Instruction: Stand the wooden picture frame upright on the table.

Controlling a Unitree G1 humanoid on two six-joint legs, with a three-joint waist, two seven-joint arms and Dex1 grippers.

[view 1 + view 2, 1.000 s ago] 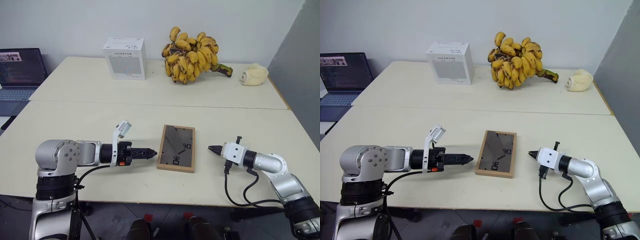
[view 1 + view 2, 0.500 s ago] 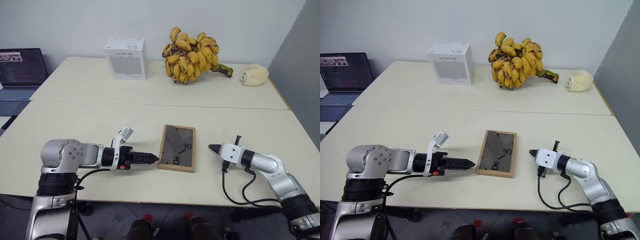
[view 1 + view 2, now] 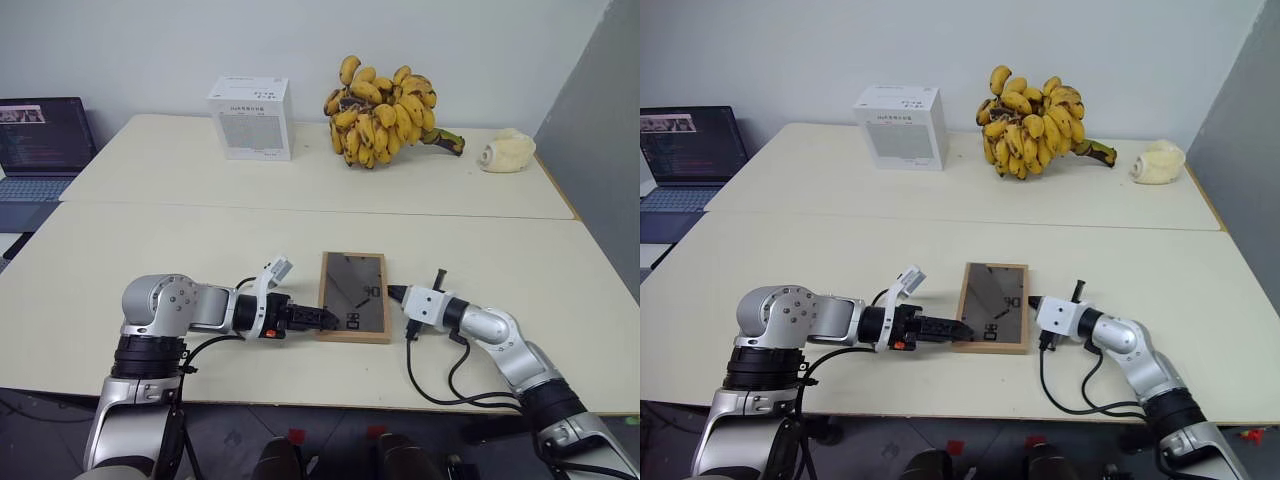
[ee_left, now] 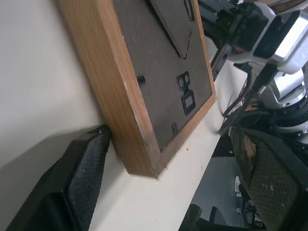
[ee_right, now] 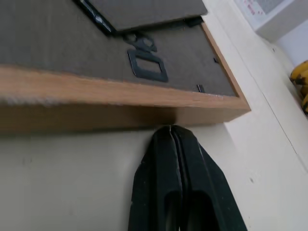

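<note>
The frame's side is being pressed by my right gripper farther outward than the frame's corner at my left gripper. My right gripper should therefore back off and push that side's near end.
The wooden picture frame lies flat on the table, dark back panel and stand facing up. My left gripper sits low at the frame's near left corner. In the left wrist view its fingers stand open, one on each side of that corner, the near one touching the wooden edge. My right gripper is shut, and its tip rests against the frame's right edge. The right wrist view shows the closed fingertips pressed to the wooden side.
At the back of the table stand a white box and a large bunch of bananas, with a cream-coloured object at the far right. An open laptop sits off to the far left. A dark wall borders the right.
The left gripper slid right to the frame's near corner and opened wide. The right gripper, still shut, moved left until its tip met the frame's right edge.
</note>
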